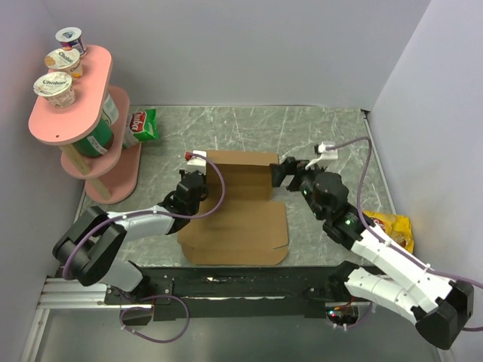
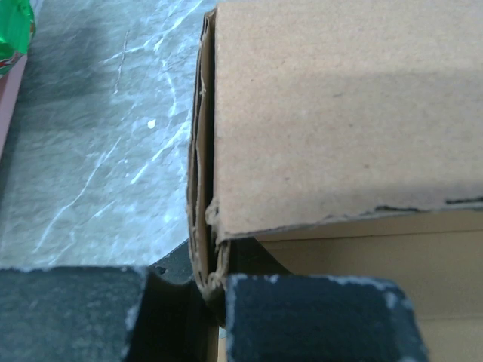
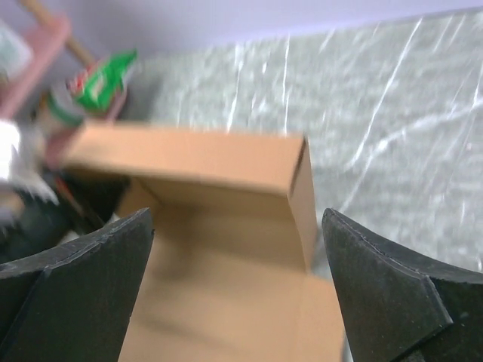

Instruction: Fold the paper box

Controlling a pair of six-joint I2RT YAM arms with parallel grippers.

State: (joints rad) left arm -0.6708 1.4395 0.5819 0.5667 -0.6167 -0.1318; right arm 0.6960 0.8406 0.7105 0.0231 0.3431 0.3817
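I should let go of one side of the box with my left gripper and grip the opposite side [image 1: 274,181] with my right gripper to tip the box back, because the paper box's opening [image 1: 238,182] faces me.
The paper box [image 1: 238,234] is brown corrugated cardboard in the middle of the table. Its near panel lies flat and its far part is folded up into walls. My left gripper [image 1: 194,183] is at the box's left wall. In the left wrist view the gripper [image 2: 213,290] is shut on the wall's layered edge [image 2: 202,226], beside the raised panel [image 2: 339,113]. My right gripper [image 1: 281,172] is at the box's right side, open and holding nothing. In the right wrist view its fingers [image 3: 392,294] stand wide apart, with the box's upright corner [image 3: 298,188] just ahead.
A pink three-tier stand [image 1: 72,102] with yogurt cups is at the far left, with a green packet [image 1: 143,125] beside it. A yellow packet [image 1: 394,226] lies at the right, by my right arm. Purple walls close in the table at the back and right.
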